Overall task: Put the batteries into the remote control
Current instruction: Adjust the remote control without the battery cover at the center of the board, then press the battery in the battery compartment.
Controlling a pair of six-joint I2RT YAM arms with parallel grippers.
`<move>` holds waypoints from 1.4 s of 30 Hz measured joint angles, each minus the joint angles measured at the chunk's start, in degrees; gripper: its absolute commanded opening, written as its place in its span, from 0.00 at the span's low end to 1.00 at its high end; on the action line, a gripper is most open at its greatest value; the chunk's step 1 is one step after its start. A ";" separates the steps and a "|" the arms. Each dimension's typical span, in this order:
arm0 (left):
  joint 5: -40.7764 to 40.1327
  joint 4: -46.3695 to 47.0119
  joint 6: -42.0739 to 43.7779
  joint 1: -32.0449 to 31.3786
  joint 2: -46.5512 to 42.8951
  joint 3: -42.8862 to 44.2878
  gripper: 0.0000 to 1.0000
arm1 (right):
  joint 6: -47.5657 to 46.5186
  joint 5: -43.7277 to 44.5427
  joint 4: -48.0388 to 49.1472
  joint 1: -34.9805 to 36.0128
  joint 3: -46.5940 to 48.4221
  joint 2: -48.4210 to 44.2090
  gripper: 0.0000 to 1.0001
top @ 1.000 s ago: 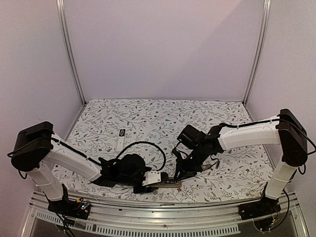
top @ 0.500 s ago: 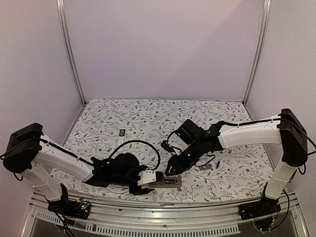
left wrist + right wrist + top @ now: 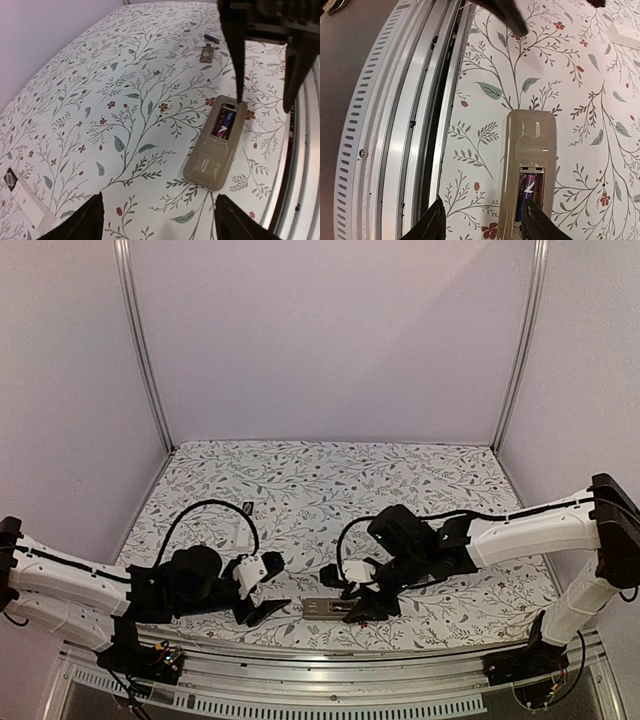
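Note:
I can see the purple battery (image 3: 528, 188) slanting across the bay, so next my right gripper pushes it down into the bay (image 3: 523, 202) before going for the loose dark battery.
A beige remote control (image 3: 212, 152) lies back-up near the table's front edge, its battery bay uncovered. One purple battery (image 3: 224, 124) lies in the bay (image 3: 527, 192). A dark battery (image 3: 211, 37) lies loose farther off, beside the small cover (image 3: 206, 52). My left gripper (image 3: 160, 222) is open and empty, a short way left of the remote (image 3: 335, 608). My right gripper (image 3: 484, 222) is open over the remote's bay end, with one finger (image 3: 536, 222) over the bay. In the top view the left gripper (image 3: 270, 588) and the right gripper (image 3: 352, 595) flank the remote.
A white remote (image 3: 243, 530) lies at the mid left, a small black piece (image 3: 247, 507) just behind it. The metal rail (image 3: 395, 125) of the table's front edge runs close to the beige remote. Black cables loop above both wrists.
My left gripper has let go of the remote, opened wide and drawn back to the left. My right gripper has opened and stays low over the remote's bay end.

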 measured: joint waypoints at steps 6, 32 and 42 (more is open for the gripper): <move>-9.33 3.52 -6.73 3.41 -8.09 -5.16 0.81 | -7.98 5.42 2.56 2.45 -2.54 0.09 0.50; -14.34 7.28 -9.01 4.50 -7.17 -6.97 0.82 | -12.20 17.18 4.02 5.44 2.54 9.81 0.40; -14.10 7.80 -8.98 4.50 -7.17 -6.97 0.82 | -12.72 19.52 3.56 6.82 3.04 9.81 0.40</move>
